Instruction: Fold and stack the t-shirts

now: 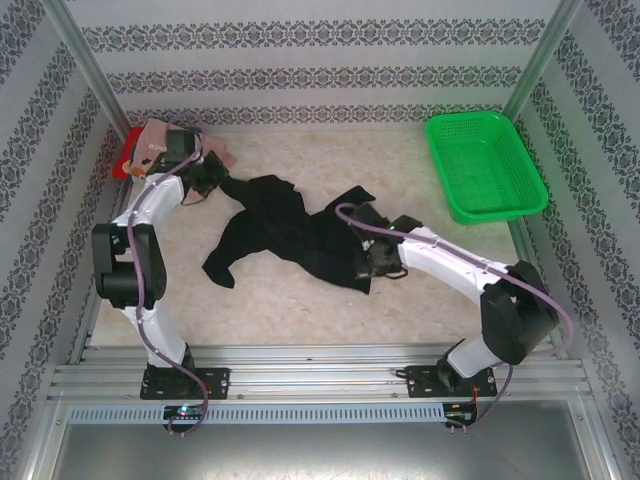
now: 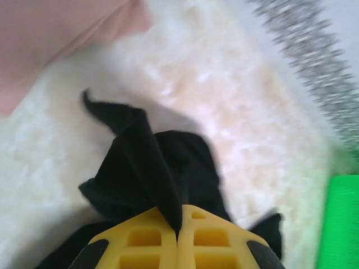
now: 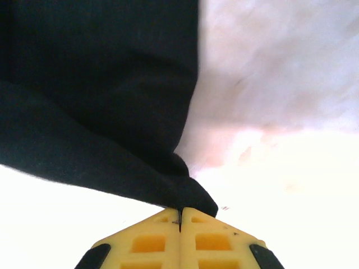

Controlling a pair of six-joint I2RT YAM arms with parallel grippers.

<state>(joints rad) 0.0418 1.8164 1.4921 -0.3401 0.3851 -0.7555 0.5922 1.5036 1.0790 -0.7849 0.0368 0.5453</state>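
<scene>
I should use my left gripper to bring the black t-shirt's corner to the near side [image 1: 222, 282] and stretch the t-shirt flat before folding, because the t-shirt lies bunched at an angle [image 1: 285, 225] between my grippers.
The black t-shirt [image 1: 285, 232] lies crumpled in the middle of the table. My left gripper [image 1: 207, 181] is at its far left corner. In the left wrist view that gripper [image 2: 178, 228] is shut, its yellow fingers pinching a raised fold of the black t-shirt [image 2: 151, 162]. My right gripper [image 1: 366, 256] is at the shirt's near right edge. In the right wrist view it [image 3: 180, 213] is shut on a corner of the black t-shirt [image 3: 95, 95]. The pink t-shirt [image 1: 158, 140] lies on the red one [image 1: 122, 163] at the far left corner, partly under my left arm.
A green mesh basket [image 1: 485, 165] stands at the far right; its edge [image 2: 342, 224] shows in the left wrist view, with the pink t-shirt [image 2: 50, 39] at that view's upper left. Patterned walls close in the table on three sides.
</scene>
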